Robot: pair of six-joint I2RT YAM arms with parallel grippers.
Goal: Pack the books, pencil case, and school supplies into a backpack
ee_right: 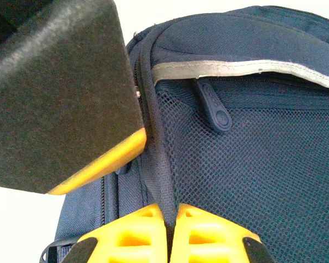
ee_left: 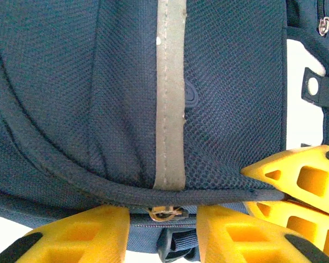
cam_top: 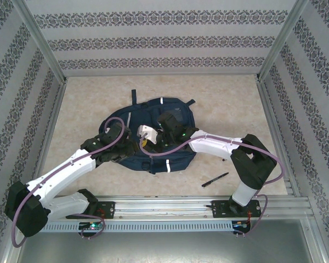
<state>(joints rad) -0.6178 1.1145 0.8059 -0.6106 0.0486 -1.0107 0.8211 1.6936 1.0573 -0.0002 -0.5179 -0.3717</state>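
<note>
Next, my left gripper should take the zipper pull (ee_left: 165, 214) before my right gripper pulls the backpack away by its fold (ee_right: 164, 189), because the zipper pull already lies between my left gripper's open fingers.
The navy backpack (cam_top: 172, 156) lies flat in the middle of the table, its white patch (cam_top: 147, 131) facing up. My left gripper (cam_top: 122, 138) is at its left side. In the left wrist view, the left gripper (ee_left: 163, 216) is open, its yellow fingers (ee_left: 82, 233) standing either side of a metal zipper pull (ee_left: 165, 212) under the piped seam without touching it. My right gripper (cam_top: 165, 127) is over the bag's middle. The right gripper (ee_right: 171, 212) is shut on a ridge of the backpack's fabric (ee_right: 153, 126) beside the mesh pocket. A black pen (cam_top: 215, 179), one of the school supplies, lies on the table. Books and pencil case are out of view.
The two grippers are close together: the right gripper's yellow fingers (ee_left: 299, 183) show at the edge of the left wrist view, and a left finger (ee_right: 60, 93) looms large in the right wrist view. Patterned walls (cam_top: 153, 41) enclose the table. A metal rail (cam_top: 170, 208) runs along the near edge.
</note>
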